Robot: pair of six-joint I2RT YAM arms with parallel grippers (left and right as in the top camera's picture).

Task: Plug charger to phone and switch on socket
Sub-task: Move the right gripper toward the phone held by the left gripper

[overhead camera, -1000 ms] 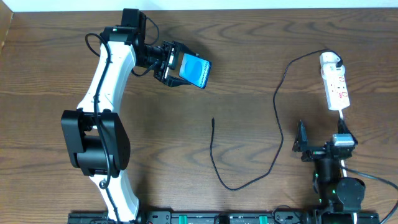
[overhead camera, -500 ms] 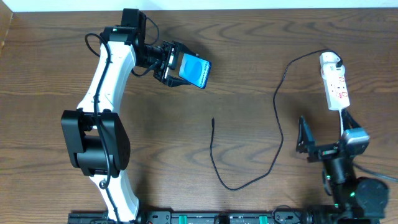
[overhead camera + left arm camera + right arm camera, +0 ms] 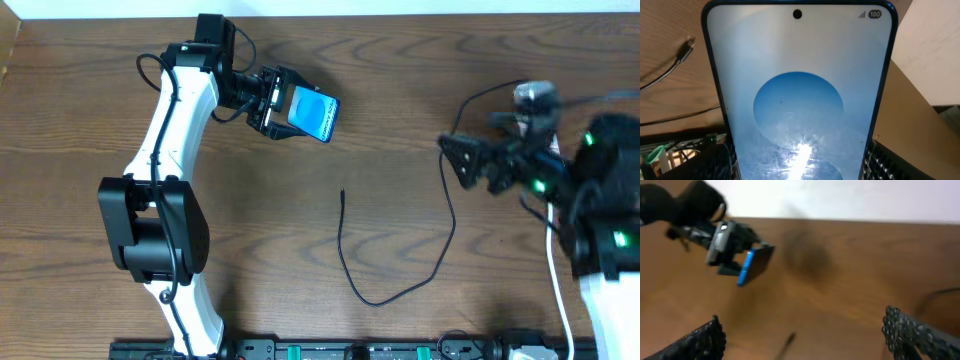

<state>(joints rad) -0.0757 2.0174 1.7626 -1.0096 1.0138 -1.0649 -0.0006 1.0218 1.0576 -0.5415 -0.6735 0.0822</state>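
The phone's loose end (image 3: 322, 117) sticks out clear of my left gripper. I should keep my right gripper moving toward it, fingers open, until they close around that end (image 3: 331, 121).
My left gripper (image 3: 283, 103) is shut on the phone (image 3: 314, 113) and holds it above the table at the upper left. Its blue screen with a round shape fills the left wrist view (image 3: 799, 90). The charger's black cable (image 3: 446, 225) curves over the table, its small plug tip (image 3: 342, 195) lying free near the middle; the tip also shows in the left wrist view (image 3: 686, 49). My right gripper (image 3: 463, 163) is open and empty, raised over the cable's right part. The right arm hides most of the socket (image 3: 533, 97). The right wrist view shows the phone (image 3: 754, 266) and the plug tip (image 3: 788, 341), blurred.
A white cord (image 3: 555, 290) runs down the right side by the right arm. The table's back edge meets a white wall (image 3: 850, 200). Bare wood lies between the phone and the cable tip.
My right arm has risen from the front right edge and swung up and left, over the cable and the socket. The left arm and phone have not moved.
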